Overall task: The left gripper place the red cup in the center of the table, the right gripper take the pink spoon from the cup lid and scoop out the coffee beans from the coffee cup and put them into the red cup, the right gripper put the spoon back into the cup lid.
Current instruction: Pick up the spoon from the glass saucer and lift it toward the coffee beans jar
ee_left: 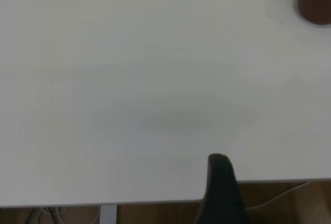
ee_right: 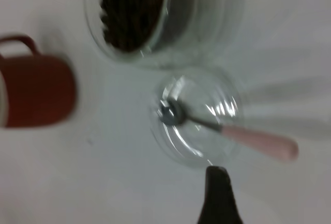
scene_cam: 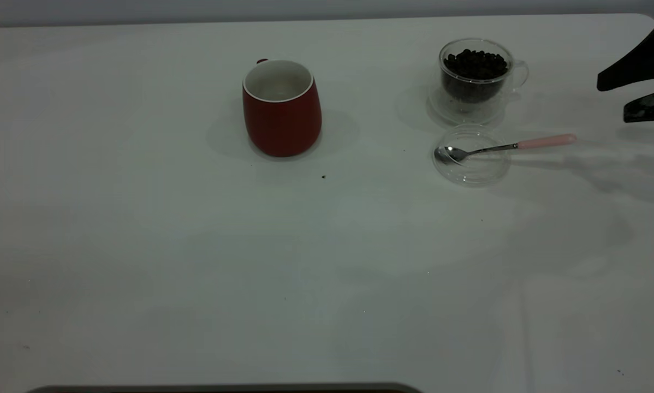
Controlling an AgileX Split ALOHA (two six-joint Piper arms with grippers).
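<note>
The small bowl (scene_cam: 456, 154) is just a few coffee beans wide, so the pink spoon (scene_cam: 546, 141) will hold only a small heap when the robot scoops.
The red cup (scene_cam: 282, 109) stands upright and empty near the middle of the table (scene_cam: 196, 245), handle to the rear. The coffee cup (scene_cam: 515, 73), full of coffee beans (scene_cam: 475, 63), stands at the far right. In front of it lies the cup lid (scene_cam: 477, 173), with the pink spoon (scene_cam: 510, 146) resting bowl-in-lid, its handle pointing right. My right gripper (scene_cam: 613, 102) hovers open and empty to the right of the spoon handle. My left gripper is out of the exterior view. Only one of its fingers (ee_left: 220, 182) shows, over the table's edge, far from the red cup (ee_left: 315, 1).
The right wrist view looks down on the lid (ee_right: 181, 154), spoon (ee_right: 258, 141), beans (ee_right: 132, 12) and red cup (ee_right: 36, 97), with one finger (ee_right: 220, 198) just short of the lid. A few dark specks (scene_cam: 323, 176) lie on the table.
</note>
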